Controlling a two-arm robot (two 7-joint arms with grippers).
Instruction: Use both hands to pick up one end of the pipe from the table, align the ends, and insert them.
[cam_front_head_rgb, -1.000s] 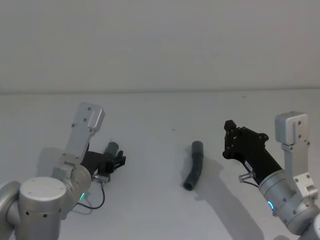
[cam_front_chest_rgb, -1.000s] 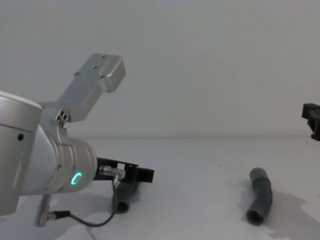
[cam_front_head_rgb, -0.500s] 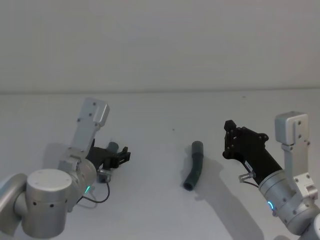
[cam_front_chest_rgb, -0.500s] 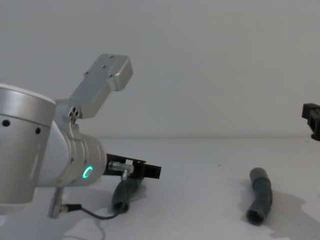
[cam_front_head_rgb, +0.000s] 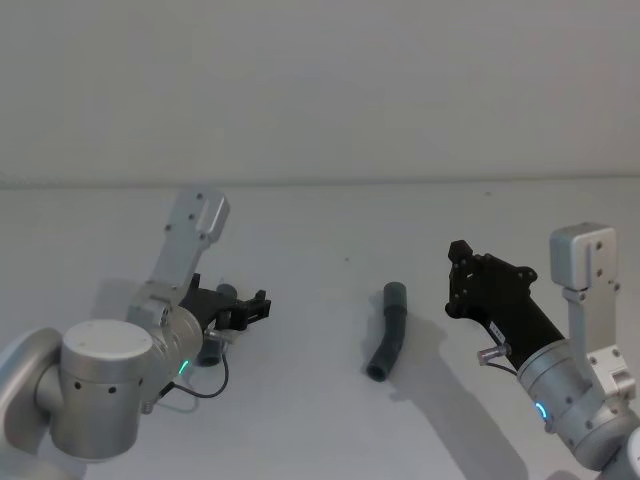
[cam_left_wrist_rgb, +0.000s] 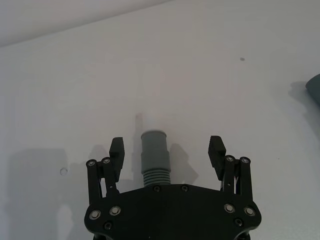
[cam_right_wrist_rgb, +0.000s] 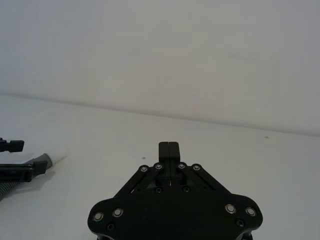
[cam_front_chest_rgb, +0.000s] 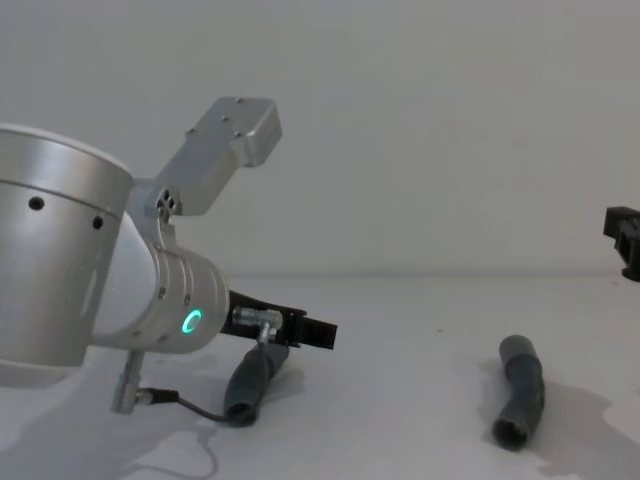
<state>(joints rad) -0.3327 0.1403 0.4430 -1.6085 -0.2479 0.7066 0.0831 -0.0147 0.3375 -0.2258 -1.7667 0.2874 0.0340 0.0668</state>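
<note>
Close-set ribs (cam_left_wrist_rgb: 157, 177) are running straight into the smooth cuff (cam_left_wrist_rgb: 155, 152), so I expect the cuff to stick straight out and hardly sag when I lift the pipe piece.
One dark grey pipe piece (cam_left_wrist_rgb: 153, 152) lies on the white table (cam_front_head_rgb: 320, 230) at the left, its ribbed part and smooth cuff pointing away from me. My left gripper (cam_left_wrist_rgb: 166, 150) is open low over it, one finger on each side of the cuff and clear of it. From the right wrist view that piece's white tip (cam_right_wrist_rgb: 58, 152) shows. The other pipe piece (cam_front_head_rgb: 390, 330) lies near the middle, its hollow socket (cam_front_chest_rgb: 509, 432) facing me. My right gripper (cam_front_head_rgb: 457, 278) hangs shut to the right of it, above the table.
A black cable (cam_front_chest_rgb: 190, 405) from the left arm loops over the table beside the left pipe piece (cam_front_chest_rgb: 250, 378). A white wall (cam_front_head_rgb: 320, 90) rises behind the table's far edge. Bare tabletop lies between the two pieces.
My left arm has swung forward and to the right, bringing its open gripper farther along the left pipe piece towards the cuff. The right arm and the middle piece have not moved.
</note>
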